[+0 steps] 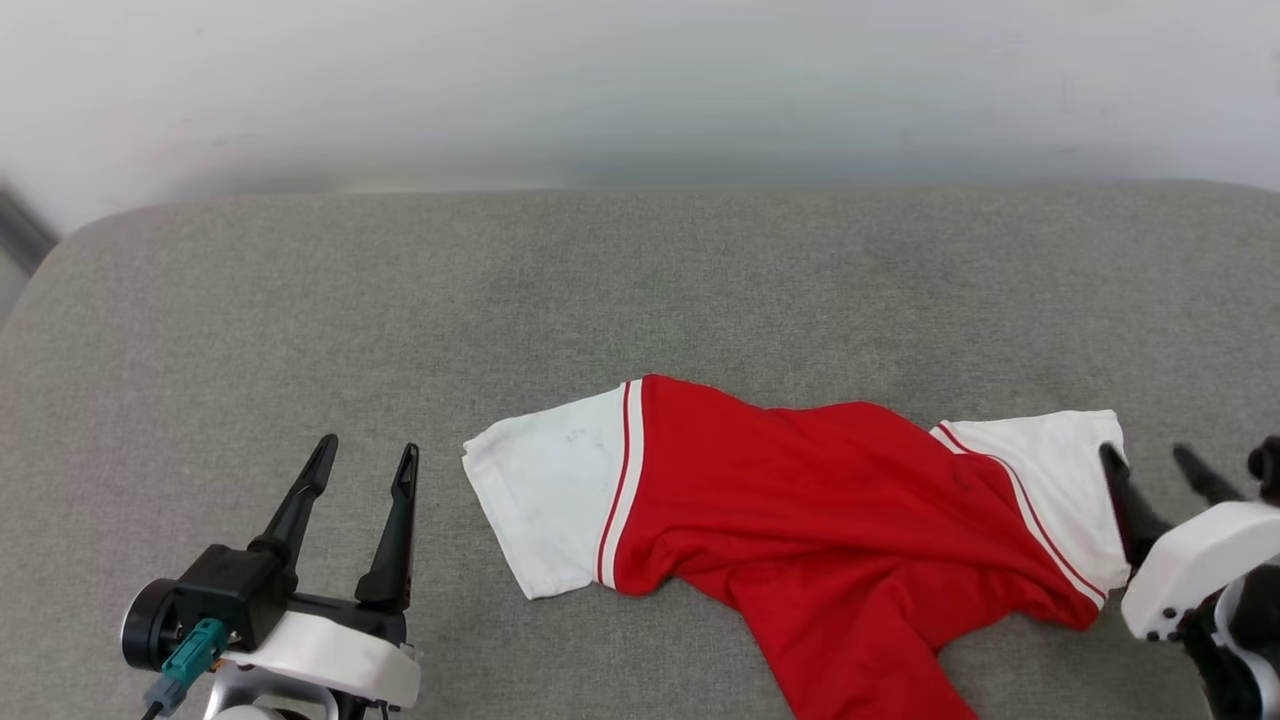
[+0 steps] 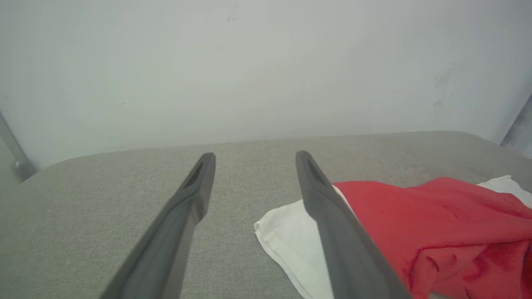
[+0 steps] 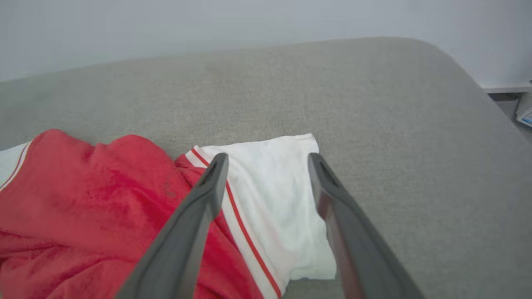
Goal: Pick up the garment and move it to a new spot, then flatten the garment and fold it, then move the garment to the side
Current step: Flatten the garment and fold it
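The white sleeve has a wide, limp outer edge at its end. The sleeve will bunch up into a loose peak between my fingers and the red body will trail behind it when I lift.
The garment, red with white sleeves and striped trim, lies rumpled on the grey cushioned surface, its body twisted and running off the head view's bottom edge. My left gripper stands open just left of the white left sleeve, clear of the cloth. In the left wrist view the garment lies right of my open left gripper. My right gripper is open at the outer edge of the right sleeve. The right wrist view has its fingers spread above that white sleeve, holding nothing.
The grey surface stretches wide beyond the garment toward a pale wall. Its rounded corners show at the far left and, in the right wrist view, at the right edge, with floor beyond.
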Robot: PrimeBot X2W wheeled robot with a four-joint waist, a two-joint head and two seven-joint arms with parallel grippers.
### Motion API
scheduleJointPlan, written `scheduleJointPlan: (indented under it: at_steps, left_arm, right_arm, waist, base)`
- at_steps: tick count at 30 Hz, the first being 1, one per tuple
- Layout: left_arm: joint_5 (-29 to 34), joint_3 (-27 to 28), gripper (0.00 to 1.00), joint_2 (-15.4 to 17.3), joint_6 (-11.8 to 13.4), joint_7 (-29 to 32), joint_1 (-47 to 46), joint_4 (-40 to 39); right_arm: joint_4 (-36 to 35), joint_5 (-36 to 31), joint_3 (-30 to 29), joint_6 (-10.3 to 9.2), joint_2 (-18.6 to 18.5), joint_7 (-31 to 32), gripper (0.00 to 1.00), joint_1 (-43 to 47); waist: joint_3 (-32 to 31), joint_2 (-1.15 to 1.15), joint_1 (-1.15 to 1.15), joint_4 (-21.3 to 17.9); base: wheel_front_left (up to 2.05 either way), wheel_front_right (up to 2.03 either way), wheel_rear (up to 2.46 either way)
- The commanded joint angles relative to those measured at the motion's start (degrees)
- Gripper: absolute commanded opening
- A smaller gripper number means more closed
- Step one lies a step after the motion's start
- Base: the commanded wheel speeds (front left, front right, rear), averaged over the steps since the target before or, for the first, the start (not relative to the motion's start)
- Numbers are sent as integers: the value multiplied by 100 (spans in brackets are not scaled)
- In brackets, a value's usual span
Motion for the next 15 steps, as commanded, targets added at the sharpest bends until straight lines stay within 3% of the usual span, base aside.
scheduleJointPlan:
  at_steps: [1,10,15]
  left_arm:
    - [-28,16,100,40,-20,-22,61,-24]
    - [-227,37,100,59,-47,80,91,-106]
    - [-405,-28,100,394,-149,718,-340,-198]
  right_arm:
    - [-194,39,27,-2,-51,-165,100,59]
    - [-1385,-111,-187,-2,269,-1399,100,418]
    - [-1743,-234,-232,-2,425,-1742,100,432]
  waist:
    - [-64,0,0,-35]
    - [-44,0,0,-134]
    - [186,0,0,-281]
  base:
    - [0,0,0]
    - [0,0,0]
    - [0,0,0]
